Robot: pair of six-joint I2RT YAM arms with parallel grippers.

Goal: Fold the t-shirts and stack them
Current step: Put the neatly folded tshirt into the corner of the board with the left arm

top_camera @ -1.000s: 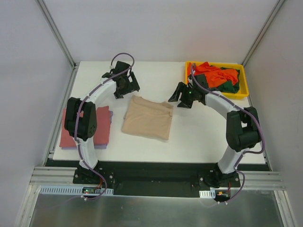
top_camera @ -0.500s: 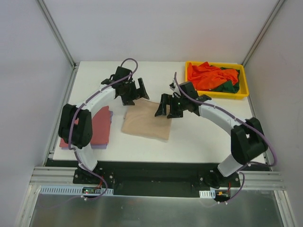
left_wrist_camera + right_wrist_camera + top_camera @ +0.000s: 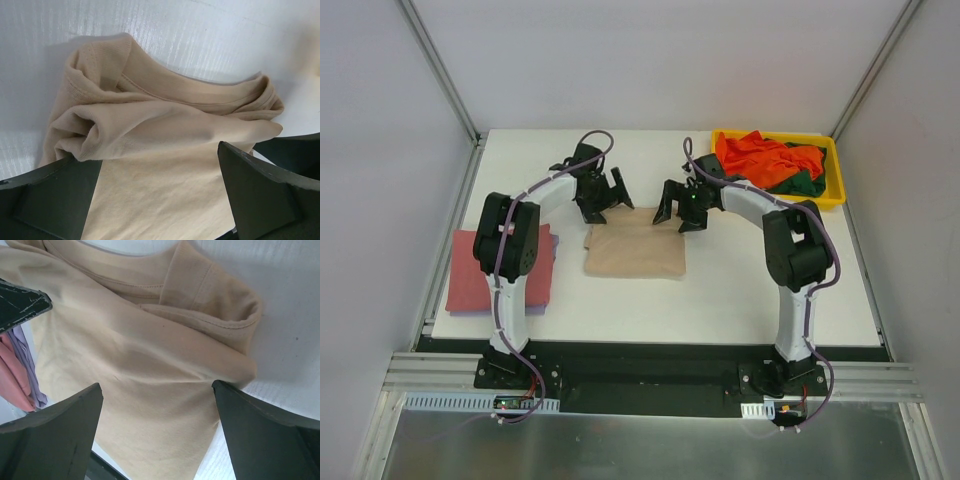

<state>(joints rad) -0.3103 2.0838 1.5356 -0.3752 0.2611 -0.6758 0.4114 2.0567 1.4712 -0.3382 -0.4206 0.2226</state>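
I see the tan-beige t-shirt's layers stacked along its side edge (image 3: 588, 241), so I expect the whole folded square (image 3: 637, 250) to trail together when I carry it by that side edge.
The tan-beige t-shirt (image 3: 635, 252) lies folded in a rough square at mid-table, its collar edge bunched at the far side. My left gripper (image 3: 606, 194) is open over its far left corner; in the left wrist view the tan cloth (image 3: 165, 150) lies between the spread fingers (image 3: 260, 195). My right gripper (image 3: 677, 205) is open over the far right corner, with the tan cloth (image 3: 140, 355) and a folded sleeve between its fingers (image 3: 270, 435). A folded dusty red shirt (image 3: 480, 275) lies on a pale lilac one (image 3: 553, 244) at the left. Neither gripper holds anything.
A yellow tray (image 3: 836, 196) at the back right holds crumpled bright orange shirts (image 3: 765, 160) and a dark green one (image 3: 807, 185). The red and lilac stack also shows at the left edge of the right wrist view (image 3: 17, 377). Grey walls enclose the white table (image 3: 760, 290).
Both grippers came down to the tan shirt's far corners. The shirt now lies squarer and shorter, its far edge bunched.
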